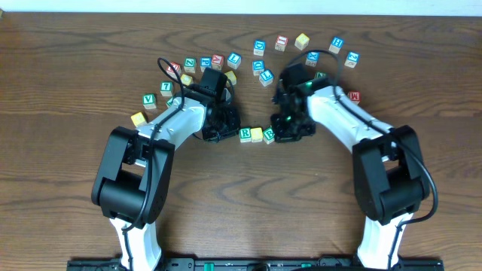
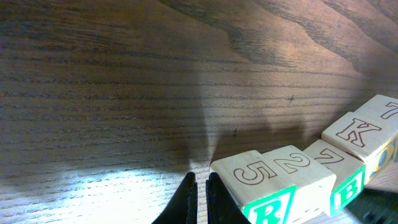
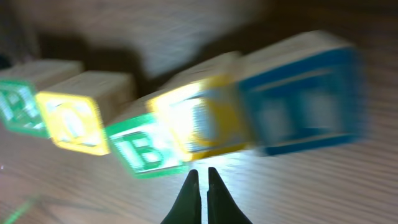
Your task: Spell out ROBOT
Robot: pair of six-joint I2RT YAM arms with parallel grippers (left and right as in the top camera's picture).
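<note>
I should move my right gripper to the T block's loose end (image 3: pixel 349 90) and push the row against my left gripper, because the row steps outward past the B block (image 2: pixel 336 160).
A row of letter blocks lies at the table's middle. In the overhead view I see the green R block (image 1: pixel 245 135), a yellow O block (image 1: pixel 257 134) and a green B block (image 1: pixel 269 136); the rest of the row is hidden under my right gripper (image 1: pixel 285 132). The blurred right wrist view shows R (image 3: pixel 15 102), O (image 3: pixel 74 118), B (image 3: pixel 140 149), a second yellow O (image 3: pixel 199 121) and a blue T (image 3: pixel 305 102), with B and the second O out of line. The right gripper (image 3: pixel 200 174) is shut and empty just in front of them. My left gripper (image 2: pixel 200 182) is shut and empty beside the R block (image 2: pixel 261 186).
Several loose letter blocks lie scattered across the back, from a green V block (image 1: pixel 149 99) and a yellow block (image 1: pixel 138 118) on the left to a yellow block (image 1: pixel 302 41), a blue block (image 1: pixel 337 44) and a red M block (image 1: pixel 354 96) on the right.
</note>
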